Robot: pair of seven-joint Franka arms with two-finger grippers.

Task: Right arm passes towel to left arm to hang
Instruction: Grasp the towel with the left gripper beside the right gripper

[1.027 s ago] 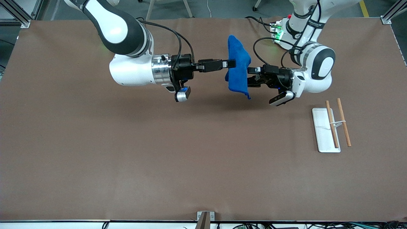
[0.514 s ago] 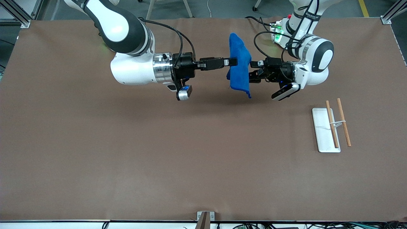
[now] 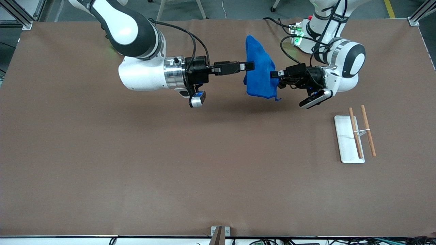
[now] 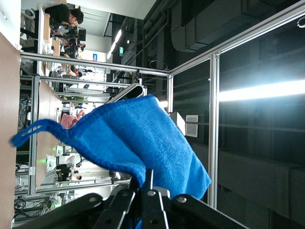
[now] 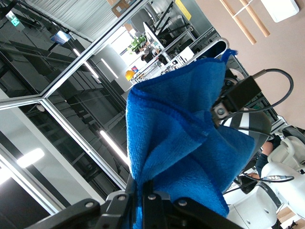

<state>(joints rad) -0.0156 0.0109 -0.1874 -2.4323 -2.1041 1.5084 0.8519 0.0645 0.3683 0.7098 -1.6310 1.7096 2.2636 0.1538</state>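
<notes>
The robot's two grippers are both closed on the towel (image 3: 260, 72), so the right gripper should open and move away before the left gripper takes the towel to the wooden rods (image 3: 362, 132).
The bright blue towel (image 3: 258, 69) hangs in the air over the table between the two grippers, near the robots' bases. My right gripper (image 3: 251, 66) is shut on one side of it, and the cloth fills the right wrist view (image 5: 181, 143). My left gripper (image 3: 273, 74) is shut on the towel's other edge; the left wrist view shows the towel (image 4: 138, 143) pinched between the fingers, its corner loop (image 4: 33, 131) dangling. Both arms hold the towel at once.
A white tray (image 3: 344, 140) with a rack of two wooden rods (image 3: 355, 132) lies at the left arm's end of the table, nearer the front camera than the left gripper. The brown table (image 3: 170, 163) stretches wide around.
My left gripper closed on the towel's edge and drew back toward its own end, pulling the towel's lower edge out wider. The right gripper stayed in place, still holding.
</notes>
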